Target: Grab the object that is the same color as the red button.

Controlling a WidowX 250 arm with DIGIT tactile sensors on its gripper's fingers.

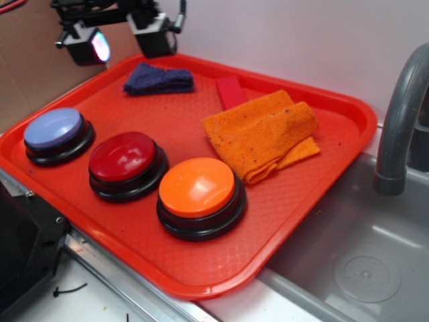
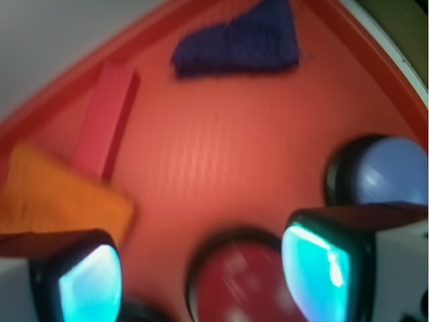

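Note:
The orange cloth [image 1: 260, 135] lies over only the block's near end [image 1: 235, 106], so the cloth should move a little and stay on the tray when the gripper lifts the red block.
A small flat red block [image 1: 230, 91] lies on the red tray [image 1: 322, 194] near its far edge, partly under the orange cloth [image 1: 263, 134]. In the wrist view the block [image 2: 106, 121] is at upper left. The red button [image 1: 123, 159] sits at the tray's front, between a blue-topped and an orange-topped button; it shows low in the wrist view [image 2: 241, 285]. My gripper [image 1: 124, 39] hangs open and empty high above the tray's far left corner, well left of the block. Its pads [image 2: 90, 285] glow cyan in the wrist view.
A dark blue cloth [image 1: 159, 79] lies at the tray's far left. The blue-topped button [image 1: 55, 131] and the orange-topped button [image 1: 198, 190] flank the red one. A grey faucet [image 1: 402, 114] and sink [image 1: 355, 248] are to the right. A cardboard wall stands at left.

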